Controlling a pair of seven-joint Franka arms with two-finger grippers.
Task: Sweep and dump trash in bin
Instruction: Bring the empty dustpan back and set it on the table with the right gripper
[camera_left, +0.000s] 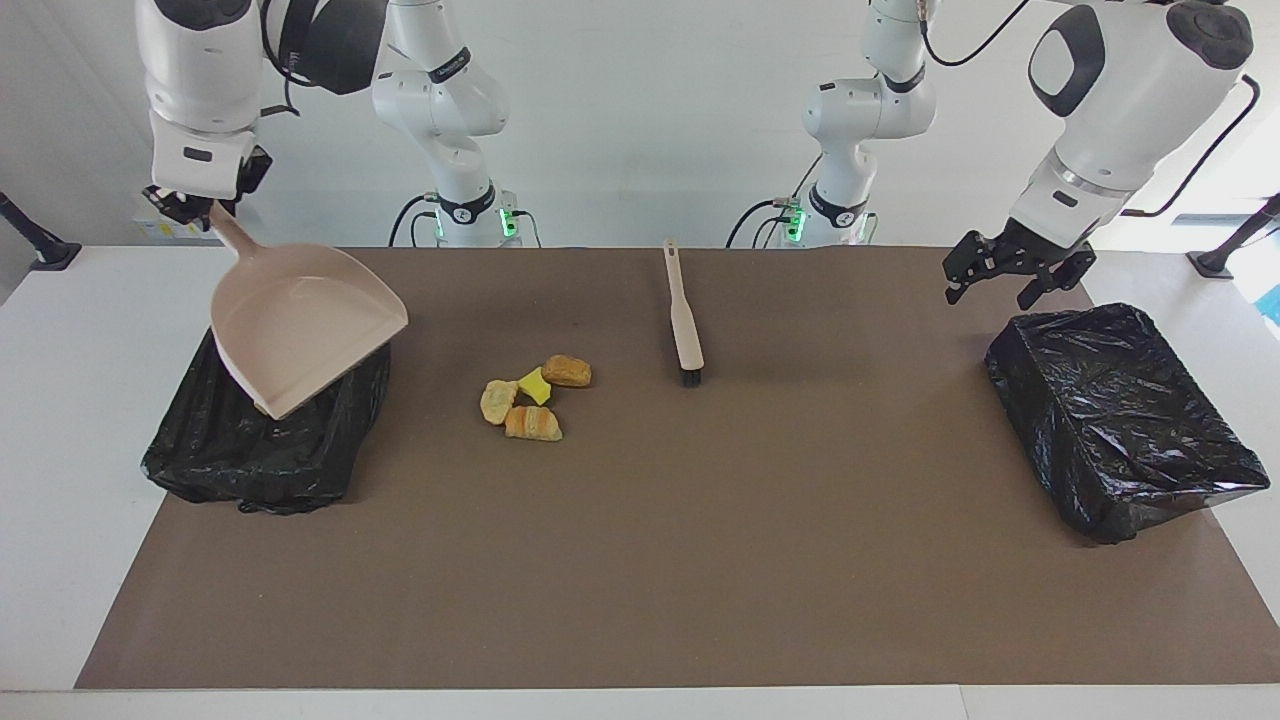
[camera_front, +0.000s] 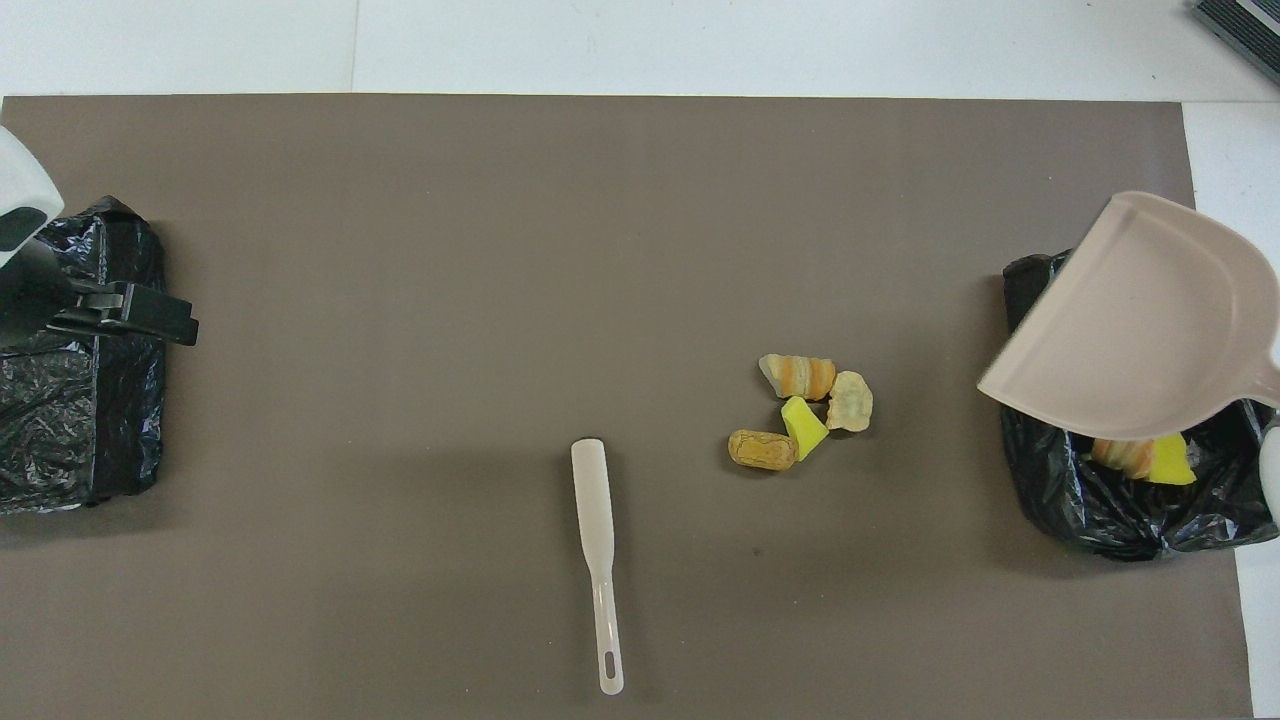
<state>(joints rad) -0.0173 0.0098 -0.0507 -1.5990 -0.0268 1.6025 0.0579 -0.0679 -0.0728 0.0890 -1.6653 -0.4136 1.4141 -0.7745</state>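
My right gripper should keep going to the mat (camera_front: 597, 258) past the brush's bristles and let go of the beige dustpan (camera_front: 1154, 326) flat there. The dustpan is empty over the bin, and that part of the mat is open.
Several trash scraps (camera_left: 530, 397), one yellow piece and three tan-brown lumps, lie in a cluster on the brown mat; they also show in the overhead view (camera_front: 805, 410). My right gripper (camera_left: 190, 207) is shut on the handle of the beige dustpan (camera_left: 300, 325), which is tilted mouth-down over the black-bagged bin (camera_left: 270, 450) at the right arm's end. In the overhead view, two more scraps (camera_front: 1140, 457) lie in that bin (camera_front: 1090, 510) under the dustpan (camera_front: 1140, 320). My left gripper (camera_left: 992, 290) is open and empty over the edge of a second black bin (camera_left: 1120, 420).
The beige brush (camera_left: 685, 320) lies flat on the mat beside the scrap cluster, toward the left arm's end, bristles away from the robots; it also shows in the overhead view (camera_front: 597, 530). The mat (camera_left: 700, 580) covers most of the white table.
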